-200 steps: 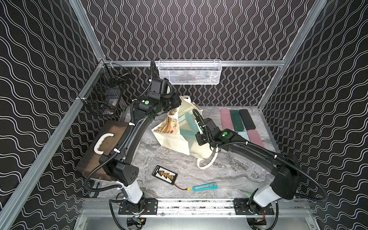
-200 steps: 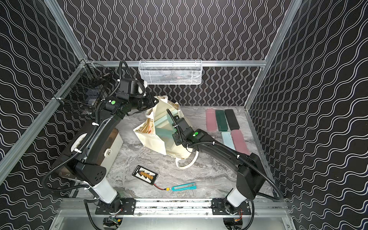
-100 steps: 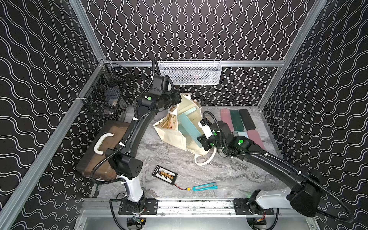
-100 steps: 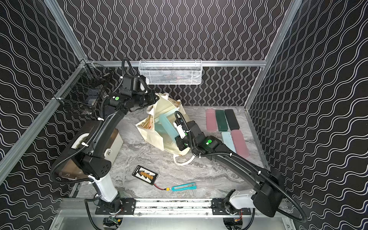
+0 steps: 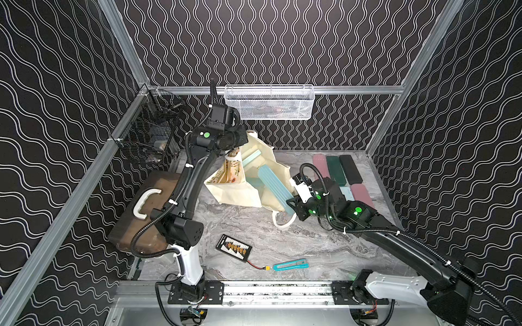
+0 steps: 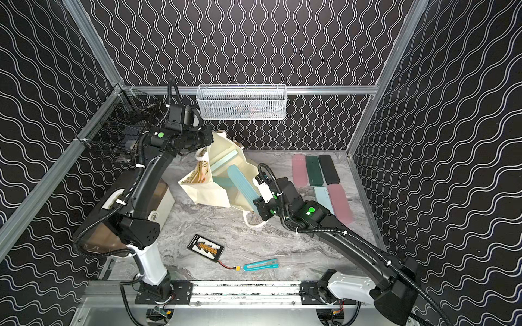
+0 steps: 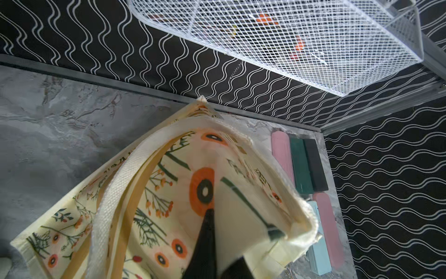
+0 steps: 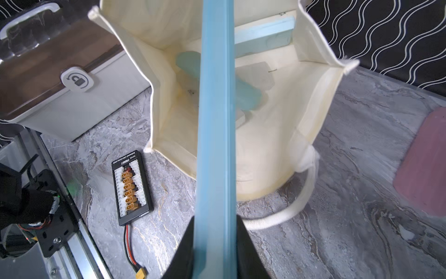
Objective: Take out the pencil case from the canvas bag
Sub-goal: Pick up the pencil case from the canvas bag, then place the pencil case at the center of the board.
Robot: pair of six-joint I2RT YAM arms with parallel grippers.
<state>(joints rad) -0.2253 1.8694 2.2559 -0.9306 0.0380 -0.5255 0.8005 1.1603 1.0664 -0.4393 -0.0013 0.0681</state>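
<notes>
I should keep pulling the light-blue pencil case (image 5: 275, 183), which slants through the bag's wide opening, clear with my right gripper and then let it go beside the lined-up cases.
The cream canvas bag (image 5: 237, 192) (image 6: 209, 194) lies tilted on the marble table, its open mouth turned to the front right. My left gripper (image 5: 240, 144) (image 7: 224, 238) is shut on the bag's upper rim, holding it up; the printed face (image 7: 169, 193) fills the left wrist view. My right gripper (image 5: 291, 208) (image 6: 258, 208) (image 8: 215, 229) is shut on the near end of a long light-blue pencil case (image 5: 274, 186) (image 6: 244, 183) (image 8: 214, 120). The case slants up from the gripper, and its far end reaches over the bag's mouth. Inside the bag (image 8: 265, 145) lie a teal case (image 8: 248, 95) and a pale blue one (image 8: 263, 36).
Several pencil cases (image 5: 334, 170) lie in rows at the back right. A brown-lidded box with a white handle (image 5: 147, 203) stands at the left. A black connector board (image 5: 234, 248) and a blue knife (image 5: 291, 265) lie in front. A white mesh basket (image 5: 269, 103) hangs on the back wall.
My right gripper has drawn back toward the front right with the light-blue case, sliding it out of the bag's mouth. The left gripper keeps the rim lifted; the bag has tipped and shifted.
</notes>
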